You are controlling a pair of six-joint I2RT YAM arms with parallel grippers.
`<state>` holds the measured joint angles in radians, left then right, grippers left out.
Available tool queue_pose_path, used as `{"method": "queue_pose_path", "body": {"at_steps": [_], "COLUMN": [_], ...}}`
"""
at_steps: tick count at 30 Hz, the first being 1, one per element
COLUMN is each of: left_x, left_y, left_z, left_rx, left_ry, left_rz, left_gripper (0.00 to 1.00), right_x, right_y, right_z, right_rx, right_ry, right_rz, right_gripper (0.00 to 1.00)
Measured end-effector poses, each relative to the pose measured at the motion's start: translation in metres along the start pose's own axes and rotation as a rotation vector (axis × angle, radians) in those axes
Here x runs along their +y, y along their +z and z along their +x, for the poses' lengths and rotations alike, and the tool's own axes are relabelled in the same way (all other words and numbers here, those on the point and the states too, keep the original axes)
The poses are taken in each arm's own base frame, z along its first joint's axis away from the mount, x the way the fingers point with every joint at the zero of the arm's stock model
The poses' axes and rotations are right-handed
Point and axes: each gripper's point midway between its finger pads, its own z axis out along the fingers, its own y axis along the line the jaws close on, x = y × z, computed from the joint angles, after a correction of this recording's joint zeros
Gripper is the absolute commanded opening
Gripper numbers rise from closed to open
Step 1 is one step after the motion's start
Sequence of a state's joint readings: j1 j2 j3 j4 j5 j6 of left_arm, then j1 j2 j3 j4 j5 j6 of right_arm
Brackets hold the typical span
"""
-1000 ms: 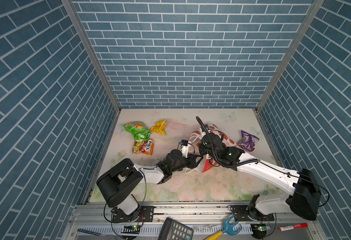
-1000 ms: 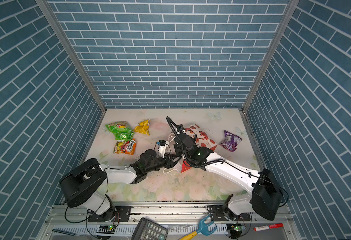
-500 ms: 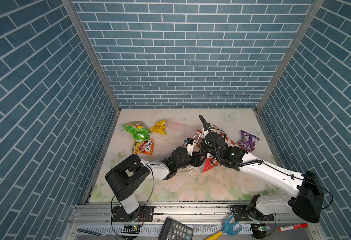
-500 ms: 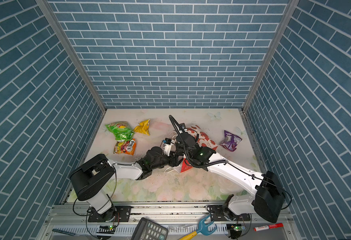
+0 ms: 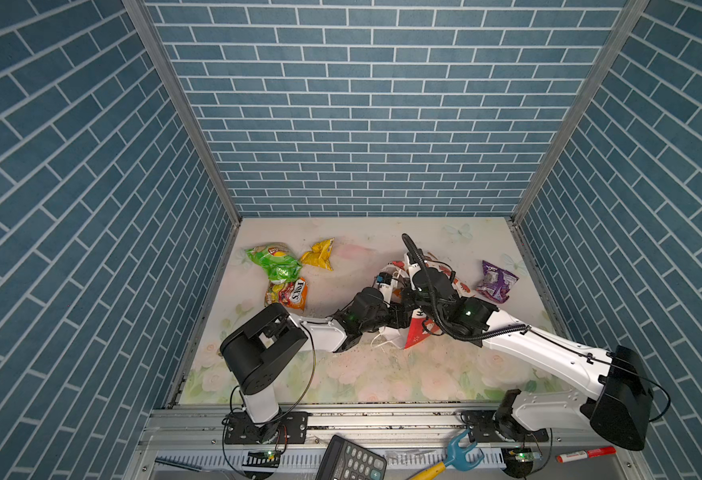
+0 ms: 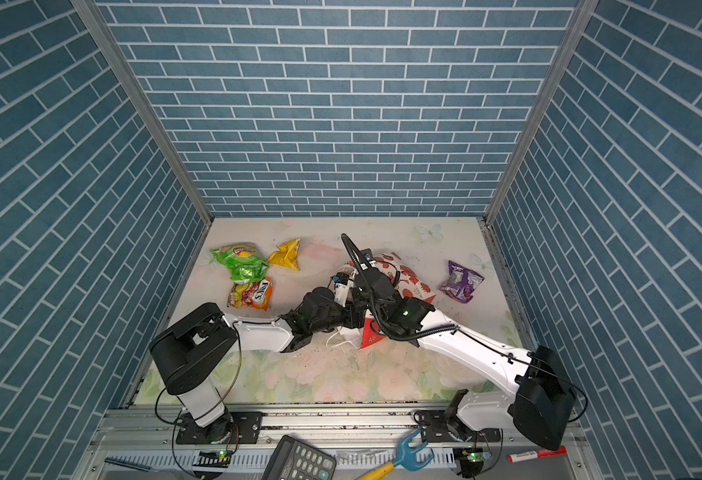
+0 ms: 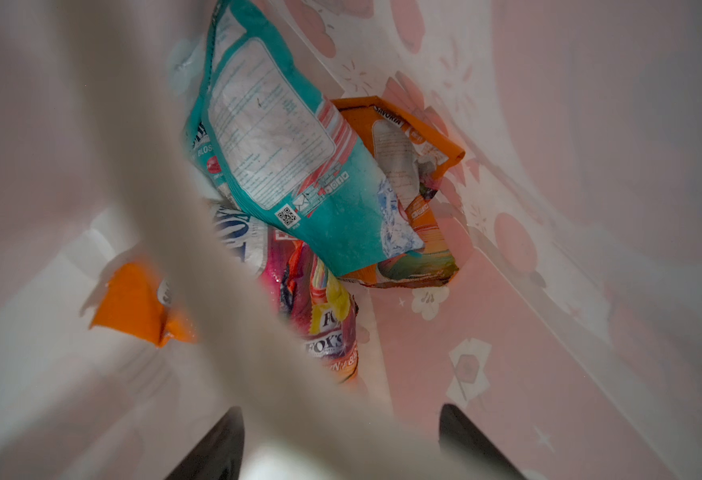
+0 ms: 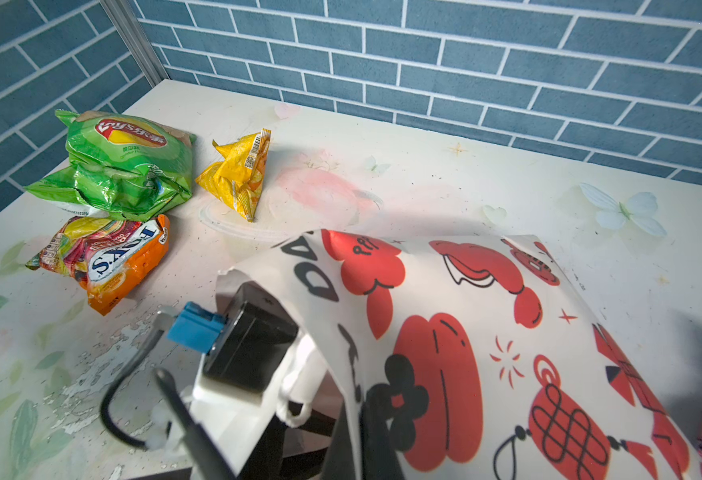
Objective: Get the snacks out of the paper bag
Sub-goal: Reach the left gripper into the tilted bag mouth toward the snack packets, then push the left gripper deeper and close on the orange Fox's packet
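Observation:
My left gripper should back away clear of the white strip (image 7: pixel 231 324) before it grips the Fox's packet (image 7: pixel 327 337), because the strip hangs across the way to the packet.
The paper bag (image 5: pixel 418 334) (image 6: pixel 407 276) lies on its side mid-table, white with red prints. My right gripper (image 8: pixel 362 432) is shut on the bag's upper rim (image 8: pixel 341 332) and holds the mouth up. My left gripper (image 7: pixel 341 419) is inside the bag, open, with nothing between its fingers; in both top views it is hidden in the mouth. Snacks inside: a teal-white packet (image 7: pixel 291 158), an orange one (image 7: pixel 416 166), a Fox's packet (image 7: pixel 320 320) and an orange corner (image 7: pixel 133 307). A blurred white strip (image 7: pixel 183 216) crosses the left wrist view.
Outside the bag lie a green Lay's bag (image 5: pixel 276 262) (image 8: pixel 125 166), a yellow packet (image 5: pixel 320 254) (image 8: pixel 237 174) and an orange Fox's bag (image 5: pixel 289 294) (image 8: pixel 108 257) at the far left. A purple packet (image 5: pixel 495 280) lies right of the bag. Brick walls enclose the table.
My left arm has pushed to the right, deeper into the bag's mouth, and its jaws have spread wider. The right gripper has kept its hold on the rim.

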<state>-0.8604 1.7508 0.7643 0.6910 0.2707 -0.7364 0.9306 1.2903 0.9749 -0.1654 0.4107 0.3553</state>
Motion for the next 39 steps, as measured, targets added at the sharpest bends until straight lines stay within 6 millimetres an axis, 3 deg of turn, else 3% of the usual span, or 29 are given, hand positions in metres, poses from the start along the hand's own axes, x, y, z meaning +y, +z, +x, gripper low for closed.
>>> {"method": "queue_pose_path", "body": {"at_steps": [24,33,39], "left_x": [-0.002,-0.011,-0.018], "left_y": [0.001,-0.023,-0.02], "left_z": [0.008,0.011,0.009], "left_rx": [-0.034,-0.079,-0.105], "left_ry": [0.025,0.121,0.148], "left_rz": [0.052,0.031,0.067], "left_gripper": [0.65,0.63,0.54], "right_x": [-0.003,-0.007,-0.008], "right_y": [-0.001,-0.002,-0.002], "right_z": [-0.002,0.0,-0.002], "right_rx": [0.0,0.007,0.008], "right_ry": [0.013,0.011,0.02], "right_rz": [0.018,0.038,0.044], "right_gripper": [0.0,0.0,0.0]}}
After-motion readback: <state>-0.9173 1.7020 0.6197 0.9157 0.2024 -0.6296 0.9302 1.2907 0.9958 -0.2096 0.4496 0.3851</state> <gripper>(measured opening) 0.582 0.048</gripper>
